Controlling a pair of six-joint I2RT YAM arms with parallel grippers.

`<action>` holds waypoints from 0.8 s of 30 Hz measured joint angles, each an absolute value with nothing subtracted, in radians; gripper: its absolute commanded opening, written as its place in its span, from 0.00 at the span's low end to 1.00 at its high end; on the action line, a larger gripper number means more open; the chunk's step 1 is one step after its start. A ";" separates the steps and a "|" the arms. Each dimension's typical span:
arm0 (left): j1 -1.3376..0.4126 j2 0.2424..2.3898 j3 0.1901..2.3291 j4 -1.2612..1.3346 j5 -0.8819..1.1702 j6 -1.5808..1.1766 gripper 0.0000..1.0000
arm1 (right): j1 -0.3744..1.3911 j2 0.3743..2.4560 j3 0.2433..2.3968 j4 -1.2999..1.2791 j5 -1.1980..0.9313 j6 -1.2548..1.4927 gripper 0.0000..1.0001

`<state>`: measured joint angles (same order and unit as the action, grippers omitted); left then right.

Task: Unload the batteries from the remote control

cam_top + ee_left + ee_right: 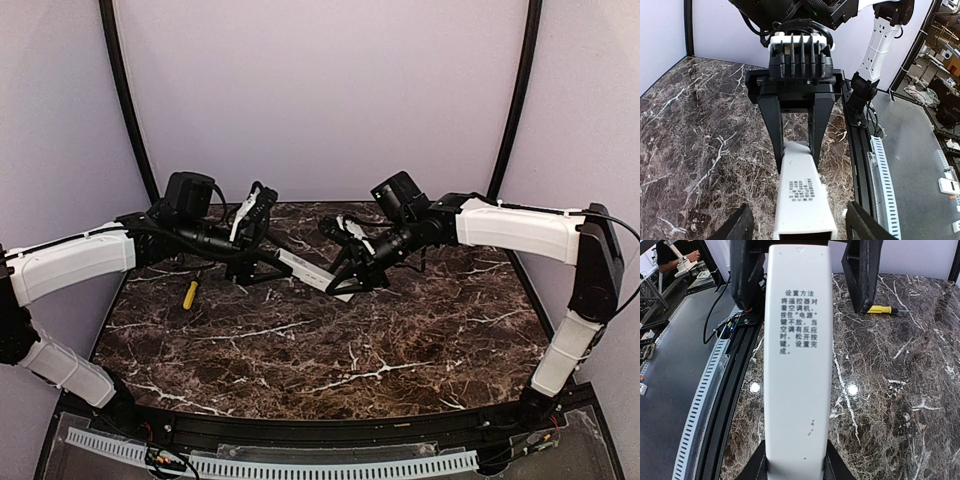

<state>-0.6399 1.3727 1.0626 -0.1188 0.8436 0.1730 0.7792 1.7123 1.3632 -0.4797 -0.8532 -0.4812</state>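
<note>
My left gripper should take the remote control's loose end [287, 259] before my right gripper turns to grip the remote control's other sides, because my right gripper is pinching the remote control [798, 149] by its sides.
The white remote control [312, 273] hangs above the marble table between both grippers. My right gripper [352, 274] is shut on one end; in the right wrist view its fingers [756, 466] press both sides of the remote [797, 365], whose face with printed text points at the camera. My left gripper [262, 264] is at the other end. In the left wrist view its fingers [737, 226] stand on either side of the remote [802, 200] with a gap on each side. The gripper [800, 229] looks open. The batteries are hidden.
A yellow-handled screwdriver [190, 294] lies on the table's left part and also shows in the right wrist view [880, 309]. The black frame rail and a white slotted cable duct [300, 466] run along the near edge. Purple walls enclose the table.
</note>
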 measured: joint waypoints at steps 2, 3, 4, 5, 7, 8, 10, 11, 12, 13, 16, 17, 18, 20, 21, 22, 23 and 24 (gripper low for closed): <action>-0.640 1.373 1.063 -0.121 0.842 0.175 0.70 | 0.779 1.712 1.363 -0.479 -0.850 -0.481 0.00; -0.640 1.373 1.063 -0.122 0.841 0.176 0.72 | 0.779 1.712 1.363 -0.479 -0.848 -0.481 0.00; -0.640 1.373 1.063 -0.123 0.840 0.176 0.72 | 0.779 1.712 1.363 -0.479 -0.848 -0.481 0.00; -0.640 1.373 1.063 -0.124 0.839 0.177 0.71 | 0.779 1.712 1.363 -0.479 -0.847 -0.481 0.00; -0.640 1.373 1.063 -0.129 0.835 0.178 0.65 | 0.779 1.711 1.363 -0.478 -0.847 -0.481 0.00; -0.640 1.373 1.063 -0.130 0.833 0.178 0.64 | 0.779 1.711 1.363 -0.477 -0.847 -0.481 0.00; -0.640 1.373 1.063 -0.131 0.831 0.181 0.61 | 0.779 1.711 1.363 -0.476 -0.847 -0.481 0.00; -0.640 1.373 1.063 -0.130 0.831 0.181 0.59 | 0.779 1.711 1.363 -0.475 -0.847 -0.481 0.00; -0.640 1.373 1.063 -0.131 0.829 0.183 0.58 | 0.779 1.711 1.363 -0.474 -0.847 -0.480 0.00; -0.640 1.373 1.063 -0.131 0.829 0.183 0.55 | 0.779 1.711 1.363 -0.474 -0.847 -0.480 0.00; -0.640 1.373 1.063 -0.131 0.829 0.184 0.49 | 0.779 1.711 1.363 -0.472 -0.847 -0.480 0.00; -0.640 1.373 1.063 -0.131 0.828 0.186 0.46 | 0.779 1.711 1.363 -0.472 -0.847 -0.480 0.00; -0.640 1.373 1.063 -0.131 0.828 0.186 0.43 | 0.779 1.711 1.363 -0.472 -0.847 -0.480 0.00; -0.640 1.373 1.063 -0.131 0.826 0.188 0.36 | 0.779 1.711 1.363 -0.471 -0.847 -0.480 0.00; -0.640 1.373 1.063 -0.131 0.826 0.190 0.33 | 0.779 1.711 1.362 -0.471 -0.847 -0.480 0.00; -0.640 1.373 1.063 -0.131 0.827 0.187 0.26 | 0.779 1.711 1.362 -0.469 -0.846 -0.479 0.00; -0.640 1.373 1.063 -0.131 0.829 0.191 0.22 | 0.779 1.711 1.361 -0.467 -0.843 -0.475 0.00; -0.640 1.373 1.063 -0.132 0.827 0.192 0.14 | 0.779 1.711 1.361 -0.468 -0.840 -0.472 0.00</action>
<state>-0.6399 1.3727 1.0626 -0.1318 0.8268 0.1925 0.7792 1.7107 1.3609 -0.4683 -0.8402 -0.4721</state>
